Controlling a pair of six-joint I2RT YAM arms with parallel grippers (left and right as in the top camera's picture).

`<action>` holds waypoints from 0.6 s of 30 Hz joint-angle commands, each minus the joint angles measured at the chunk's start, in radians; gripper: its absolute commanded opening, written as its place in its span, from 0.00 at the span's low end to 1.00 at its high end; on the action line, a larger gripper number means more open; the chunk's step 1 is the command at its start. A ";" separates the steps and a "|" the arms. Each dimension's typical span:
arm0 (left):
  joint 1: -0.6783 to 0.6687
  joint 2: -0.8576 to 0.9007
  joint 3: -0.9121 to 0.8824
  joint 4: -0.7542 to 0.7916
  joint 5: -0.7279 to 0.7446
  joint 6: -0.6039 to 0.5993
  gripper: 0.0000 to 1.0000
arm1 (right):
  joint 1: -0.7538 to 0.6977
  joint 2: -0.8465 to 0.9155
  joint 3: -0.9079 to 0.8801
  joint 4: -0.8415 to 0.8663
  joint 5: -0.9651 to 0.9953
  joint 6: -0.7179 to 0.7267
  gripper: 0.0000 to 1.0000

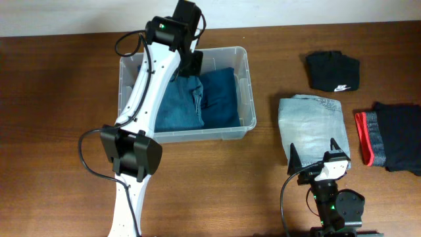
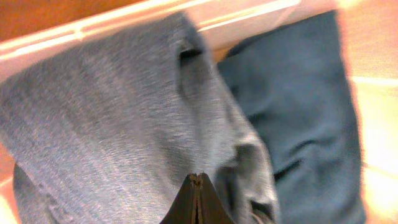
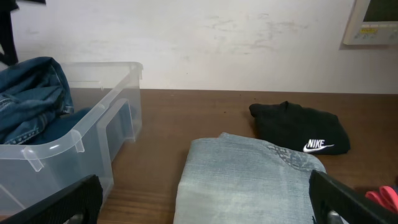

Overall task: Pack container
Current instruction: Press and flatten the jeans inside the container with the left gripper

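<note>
The blue jeans bulge [image 3: 42, 76] as high as the container's rim, so the robot's left gripper should push down their side [image 1: 195, 113] near the dark teal garment with closed fingers before it packs more.
The clear plastic container [image 1: 252, 99] stands at the back left of the table and also shows in the right wrist view [image 3: 93, 65]. Inside it lie bunched blue jeans [image 1: 177, 105] [image 2: 112, 124] and a dark teal folded garment [image 1: 220, 95] [image 2: 298, 106]. My left gripper [image 1: 191, 64] [image 2: 196, 180] is inside the container, just above the jeans, with its fingertips pressed together and nothing visible between them. My right gripper [image 1: 314, 158] [image 3: 205, 199] is open and empty at the near edge of folded light-blue jeans [image 1: 310, 122] [image 3: 249, 180].
A folded black Nike garment [image 1: 332, 70] [image 3: 298, 127] lies at the back right. A dark garment with a grey and red band [image 1: 391, 135] [image 3: 385, 196] lies at the far right. The table is brown wood, with a white wall behind it.
</note>
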 commanded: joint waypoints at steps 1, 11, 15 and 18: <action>0.007 -0.017 -0.018 0.009 -0.124 -0.056 0.01 | -0.008 -0.008 -0.007 -0.001 -0.015 -0.003 0.98; 0.054 -0.011 -0.048 0.028 -0.039 -0.092 0.01 | -0.008 -0.008 -0.007 -0.001 -0.015 -0.003 0.98; 0.052 0.002 -0.148 0.119 -0.006 -0.093 0.01 | -0.008 -0.008 -0.007 -0.001 -0.015 -0.003 0.98; 0.049 0.023 -0.228 0.183 0.038 -0.092 0.01 | -0.008 -0.008 -0.007 -0.001 -0.015 -0.003 0.99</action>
